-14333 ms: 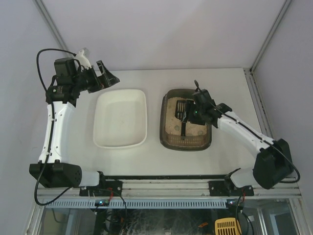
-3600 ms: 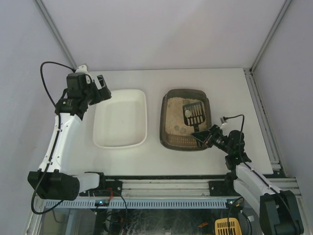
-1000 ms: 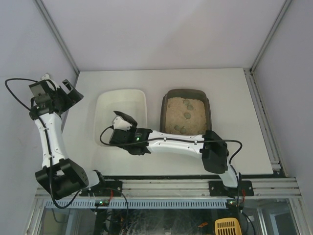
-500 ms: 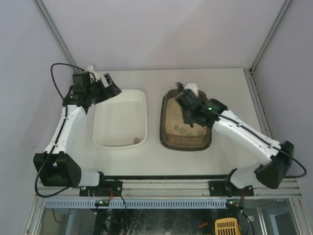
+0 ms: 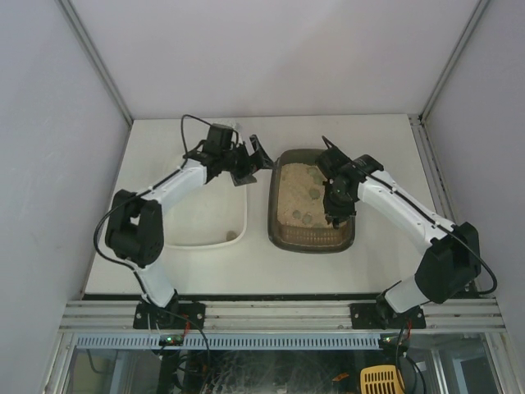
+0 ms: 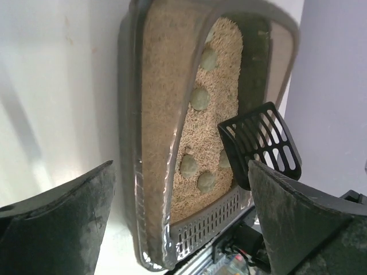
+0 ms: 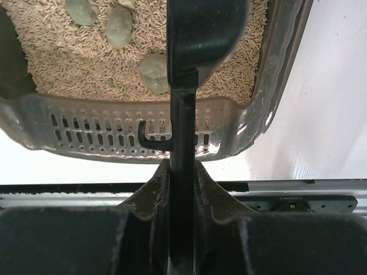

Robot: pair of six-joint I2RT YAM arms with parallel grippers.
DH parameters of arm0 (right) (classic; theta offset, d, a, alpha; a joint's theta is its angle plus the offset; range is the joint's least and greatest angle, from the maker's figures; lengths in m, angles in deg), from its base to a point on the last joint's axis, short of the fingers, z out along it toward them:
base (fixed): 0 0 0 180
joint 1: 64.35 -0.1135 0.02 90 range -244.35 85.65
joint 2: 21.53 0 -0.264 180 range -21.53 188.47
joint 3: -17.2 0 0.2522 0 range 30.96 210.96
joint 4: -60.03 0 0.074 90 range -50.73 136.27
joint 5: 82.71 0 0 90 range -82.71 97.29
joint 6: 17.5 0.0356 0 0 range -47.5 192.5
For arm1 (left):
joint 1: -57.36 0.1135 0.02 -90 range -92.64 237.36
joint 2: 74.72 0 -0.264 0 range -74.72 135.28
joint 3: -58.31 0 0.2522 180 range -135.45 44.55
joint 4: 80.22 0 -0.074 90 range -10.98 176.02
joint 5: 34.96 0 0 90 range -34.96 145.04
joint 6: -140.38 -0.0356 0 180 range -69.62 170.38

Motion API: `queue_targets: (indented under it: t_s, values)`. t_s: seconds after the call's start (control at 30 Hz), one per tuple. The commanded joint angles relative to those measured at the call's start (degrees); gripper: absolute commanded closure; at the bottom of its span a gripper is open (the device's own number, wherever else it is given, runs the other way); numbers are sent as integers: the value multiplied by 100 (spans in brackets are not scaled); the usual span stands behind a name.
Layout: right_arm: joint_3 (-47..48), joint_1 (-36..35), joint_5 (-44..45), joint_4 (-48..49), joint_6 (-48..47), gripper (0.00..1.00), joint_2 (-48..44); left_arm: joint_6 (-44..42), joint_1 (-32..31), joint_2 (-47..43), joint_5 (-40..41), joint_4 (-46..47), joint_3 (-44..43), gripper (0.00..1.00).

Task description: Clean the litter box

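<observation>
I should move my left gripper back past the tray's outer edge before the scoop comes, because my left arm is stretched across the white tray (image 5: 203, 210) where the clumps go.
The litter box (image 5: 273, 217), a dark grey-brown tray of beige litter, sits right of centre. Several greenish clumps (image 6: 199, 98) lie in the litter. My right gripper (image 5: 335, 207) hangs over the box's right half, shut on the handle of a black slotted scoop (image 6: 261, 143). In the right wrist view the scoop (image 7: 205, 28) is held up above the litter, with the right gripper (image 7: 183, 172) clamped on its handle. My left gripper (image 5: 253, 164) is open, empty, by the box's far left corner. The left gripper (image 6: 180, 169) frames the box's rim (image 6: 129, 143).
A white tray (image 5: 176, 234) stands left of the litter box, with one small clump (image 5: 231, 237) in its near right corner. My left arm reaches across the tray's far end. The box's slotted near wall (image 7: 86, 134) faces the table's front rail.
My left gripper has swung right, from the white tray's far left corner to the litter box's far left corner. My right gripper with the scoop has shifted slightly toward the box's right side.
</observation>
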Motion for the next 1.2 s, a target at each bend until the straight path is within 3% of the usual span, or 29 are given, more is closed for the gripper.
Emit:
queue_targets:
  t_s: [0.0, 0.2, 0.47, 1.17]
  values:
    - [91, 197, -102, 35, 48, 100, 160, 697, -294, 376, -218, 236, -473, 0]
    - [187, 245, -75, 205, -58, 100, 525, 478, -343, 429, -256, 177, -360, 0]
    - [218, 306, -374, 784, -165, 100, 856, 30, -103, -221, -69, 187, 236, 0]
    - [208, 545, -1959, 2286, -418, 100, 1720, -405, 621, -1077, -278, 66, 1064, 0]
